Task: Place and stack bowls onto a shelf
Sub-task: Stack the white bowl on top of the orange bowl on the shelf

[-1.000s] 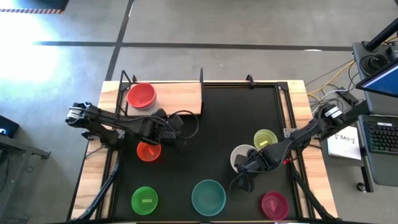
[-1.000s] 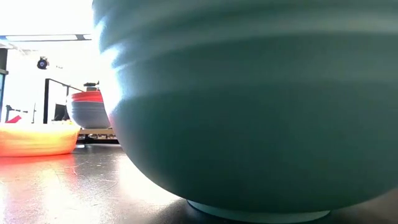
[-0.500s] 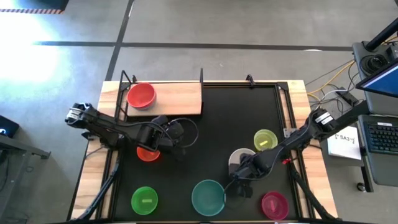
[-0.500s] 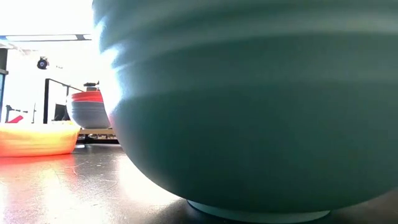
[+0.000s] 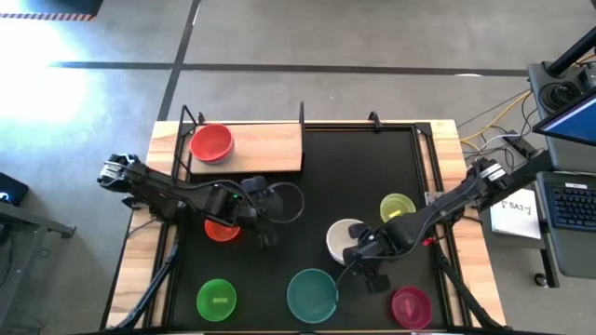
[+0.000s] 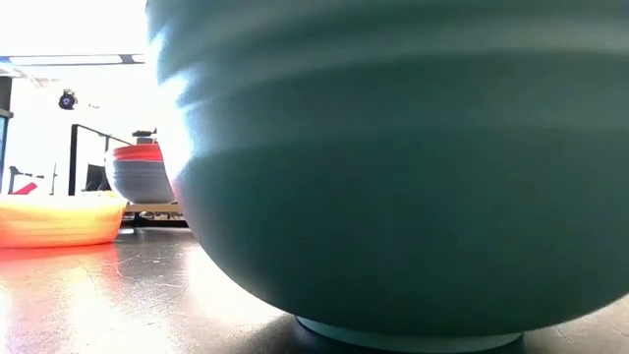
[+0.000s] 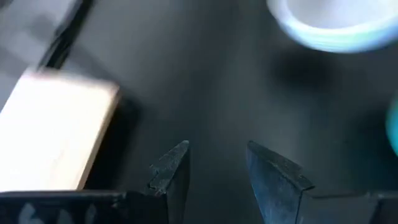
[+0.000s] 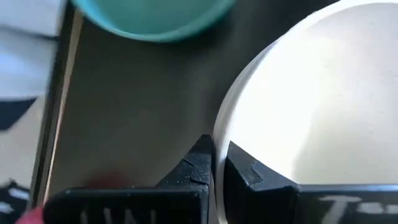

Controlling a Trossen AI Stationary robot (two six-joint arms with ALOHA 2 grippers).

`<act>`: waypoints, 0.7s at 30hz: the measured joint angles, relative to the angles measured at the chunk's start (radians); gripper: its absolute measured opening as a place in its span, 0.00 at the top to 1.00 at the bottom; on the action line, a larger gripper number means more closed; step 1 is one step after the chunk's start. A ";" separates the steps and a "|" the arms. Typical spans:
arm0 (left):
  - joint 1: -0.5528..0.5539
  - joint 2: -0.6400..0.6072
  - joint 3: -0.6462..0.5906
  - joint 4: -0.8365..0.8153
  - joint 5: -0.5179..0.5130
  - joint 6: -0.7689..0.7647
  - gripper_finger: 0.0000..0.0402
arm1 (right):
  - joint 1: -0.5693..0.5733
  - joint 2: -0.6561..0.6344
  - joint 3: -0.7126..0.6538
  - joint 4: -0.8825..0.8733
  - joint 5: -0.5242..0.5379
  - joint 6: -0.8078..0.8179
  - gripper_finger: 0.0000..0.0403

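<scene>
The white bowl (image 5: pixel 343 240) will sit down inside the red bowl on the shelf (image 5: pixel 212 142) when I stack it, because the red bowl is open and empty.
The white bowl (image 5: pixel 343 236) sits mid-right on the black mat, and my right gripper (image 8: pixel 217 165) is shut on its rim. On the light-wood shelf (image 5: pixel 265 147) at the far left, a red bowl (image 5: pixel 211 142) sits inside a blue-grey bowl (image 6: pixel 138 182). My left gripper (image 7: pixel 214 174) hovers open over the mat (image 5: pixel 307 177), with nothing between its fingers. It is just right of the orange bowl (image 5: pixel 220 229), which its arm partly covers. The teal bowl (image 5: pixel 312 294), green bowl (image 5: pixel 216 300), magenta bowl (image 5: pixel 411 306) and yellow-green bowl (image 5: pixel 398 208) stand on the mat. My right gripper pinches the white bowl's rim (image 8: pixel 219 134) on the bowl's near-right side. One finger (image 8: pixel 198 163) is outside the wall and the other (image 8: pixel 247 173) is inside. The fingers come from above, slanting in from the right. Whether the bowl is clear of the mat, I cannot tell.
Thin black uprights (image 5: pixel 302 113) stand at the shelf's corners. The teal bowl fills most of the low view. The mat's far-right part is bare. A desk with a keyboard (image 5: pixel 570 200) stands beyond the table's right edge.
My right gripper has shut on the white bowl's rim, and the bowl has shifted a little toward the table's left edge. My left gripper has moved right and slightly toward the near edge, away from the shelf, staying open.
</scene>
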 joint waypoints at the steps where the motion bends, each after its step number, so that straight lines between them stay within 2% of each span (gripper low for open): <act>1: -0.004 0.000 -0.006 0.030 0.031 0.087 0.65 | -0.003 -0.011 0.008 0.004 -0.013 -0.053 0.98; 4: -0.019 0.000 -0.024 0.127 0.112 0.328 0.65 | -0.009 -0.038 0.023 0.005 -0.018 -0.193 0.98; 7: -0.026 0.000 -0.030 0.221 0.176 0.480 0.65 | -0.024 -0.057 0.031 0.007 -0.023 -0.292 0.98; 9: -0.026 0.000 -0.031 0.275 0.188 0.528 0.65 | -0.038 -0.068 0.031 0.006 -0.028 -0.351 0.98; 12: -0.026 0.000 -0.031 0.353 0.212 0.574 0.65 | -0.064 -0.074 0.031 0.018 -0.096 -0.447 0.98; 18: -0.028 0.023 -0.031 0.378 0.382 0.680 0.65 | -0.125 -0.072 0.031 0.056 -0.281 -0.609 0.98; 21: -0.028 0.047 -0.031 0.385 0.411 0.737 0.67 | -0.157 -0.072 0.031 0.078 -0.339 -0.664 0.98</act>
